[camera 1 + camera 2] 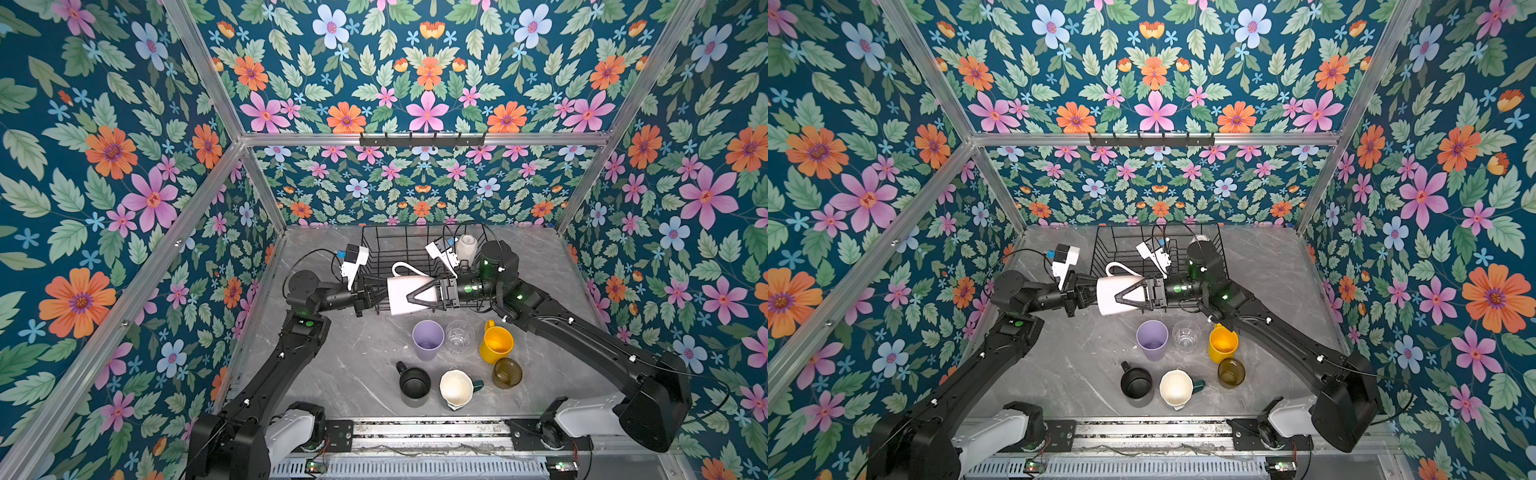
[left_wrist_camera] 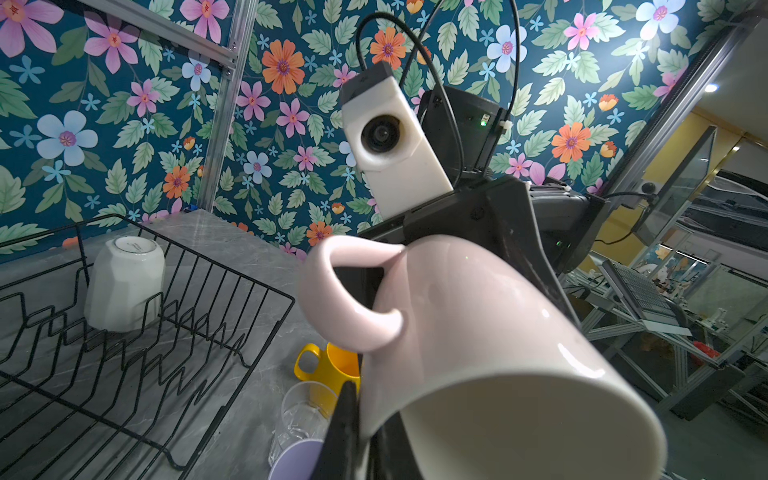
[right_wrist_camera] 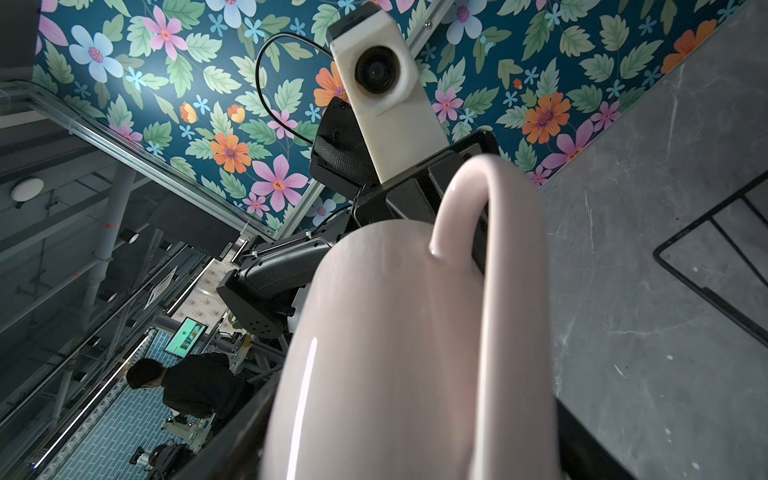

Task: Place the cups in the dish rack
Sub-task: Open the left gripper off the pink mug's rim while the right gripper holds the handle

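Note:
My left gripper is blocking the pale pink mug's rim (image 1: 390, 297). It should let go, and my right gripper should put the mug opening-down next to the white mug (image 1: 467, 247).
The pale pink mug (image 1: 398, 296) hangs on its side above the front edge of the dish rack (image 1: 374, 249), held between both arms. My left gripper (image 1: 384, 297) is shut on its rim, one finger inside the mouth. From the base end, my right gripper (image 1: 409, 300) is shut on the mug's body, a finger against each side. A white mug (image 1: 466, 245) stands upside down at the rack's right end. On the table stand the lilac tumbler (image 1: 428, 338), clear glass (image 1: 459, 336), yellow mug (image 1: 496, 343), amber glass (image 1: 507, 373), black mug (image 1: 414, 384) and green cream-lined mug (image 1: 456, 388).
A black hook rail (image 1: 422, 140) is fixed to the frame high on the back wall. Flowered walls and aluminium posts close in the grey marble table (image 1: 353, 374). The arms' mounting rail (image 1: 415, 432) runs along the front edge.

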Controlling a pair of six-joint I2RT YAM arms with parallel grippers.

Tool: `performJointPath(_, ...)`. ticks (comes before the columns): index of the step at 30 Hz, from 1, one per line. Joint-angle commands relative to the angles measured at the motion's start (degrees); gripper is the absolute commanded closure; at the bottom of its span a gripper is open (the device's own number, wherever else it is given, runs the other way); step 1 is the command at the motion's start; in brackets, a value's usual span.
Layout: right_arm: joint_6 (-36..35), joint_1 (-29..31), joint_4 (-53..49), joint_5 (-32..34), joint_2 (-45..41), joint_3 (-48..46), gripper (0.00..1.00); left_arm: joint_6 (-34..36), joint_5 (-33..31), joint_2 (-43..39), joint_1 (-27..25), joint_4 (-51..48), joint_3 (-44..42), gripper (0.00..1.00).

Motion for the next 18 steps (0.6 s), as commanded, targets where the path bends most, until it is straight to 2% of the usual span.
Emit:
performJointPath(1, -0.9, 0.0, -3.5, 5.0, -0.7, 1.0, 1.0, 1.5, -3.1, -0.5, -0.1, -0.1, 0.8, 0.91)
performJointPath(7, -2.9, 0.0, -7.3, 7.0, -2.3, 2.7, 1.0, 3.3, -3.8, -0.4, -0.1, -3.1, 1.7, 0.7)
performJointPath(11, -3.1, 0.0, -8.0, 7.8, -3.2, 2.8, 1.0, 3.9, -4.0, -0.6, 0.0, -4.0, 1.9, 0.64)
performJointPath(18, -5.1, 0.0, -11.6, 10.1, -4.8, 3.9, 1.0, 6.5, -5.0, -1.1, 0.0, -7.6, 2.5, 0.43)
